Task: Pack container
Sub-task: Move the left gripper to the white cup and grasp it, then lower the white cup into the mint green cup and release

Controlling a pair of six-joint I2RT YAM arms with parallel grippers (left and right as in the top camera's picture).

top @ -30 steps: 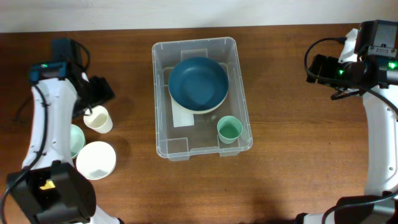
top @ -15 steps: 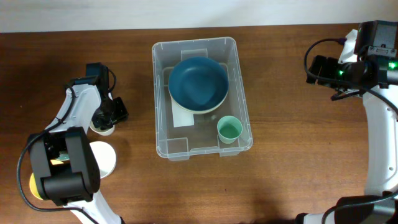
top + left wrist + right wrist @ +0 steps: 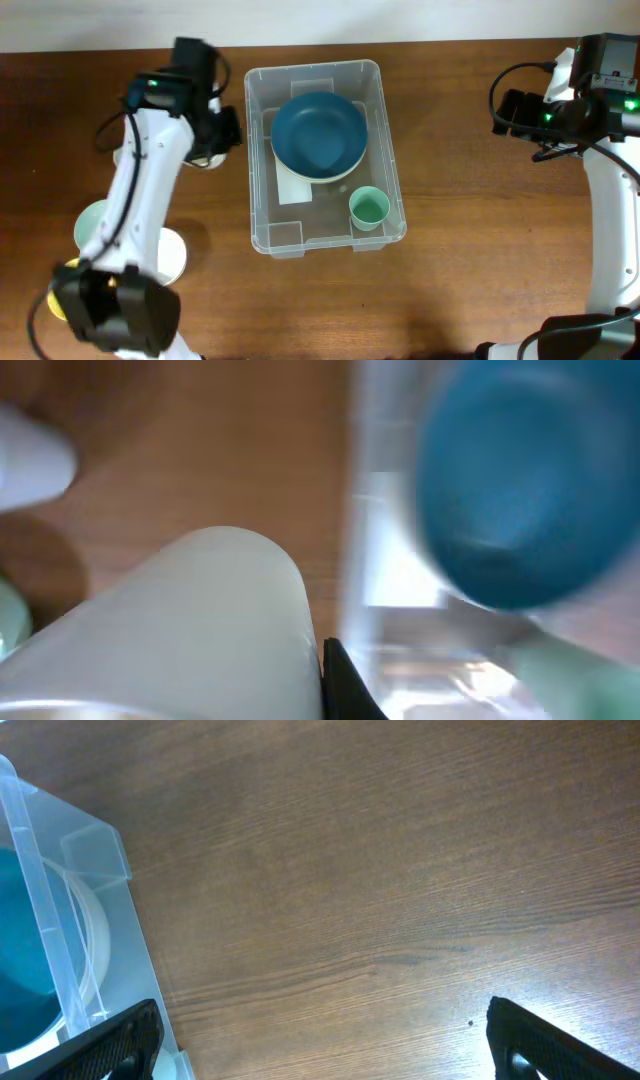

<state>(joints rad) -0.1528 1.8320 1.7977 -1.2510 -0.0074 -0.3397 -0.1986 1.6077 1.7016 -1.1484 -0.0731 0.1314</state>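
Observation:
The green cup (image 3: 369, 208) is open and clear of the blue bowl, so my left gripper should go on carrying the cream cup to it until the cream cup nests inside.
The container (image 3: 252, 190), a clear rectangular bin, sits mid-table. Inside lie a blue bowl (image 3: 320, 133) on a white dish (image 3: 297, 186) and a small green cup (image 3: 369, 208). My left gripper (image 3: 212, 140) hovers just outside the container's left wall, shut on a cream cup (image 3: 206, 160). In the left wrist view that cup (image 3: 180, 630) fills the lower left, pressed against one black finger (image 3: 345, 688); the other finger is hidden. The blurred blue bowl (image 3: 520, 480) lies beyond the container wall (image 3: 380, 570). My right gripper (image 3: 330, 1050) stands open over bare wood, right of the container corner (image 3: 70, 910).
A pale green bowl (image 3: 90, 225), a white cup (image 3: 168, 255) and a yellow object (image 3: 60, 298) sit at the left, partly under my left arm. The right arm (image 3: 560, 105) stays at the table's far right.
The left gripper closed on the cream cup and carried it up and right, from the cluster at the left to the container's left wall. The right arm has not moved.

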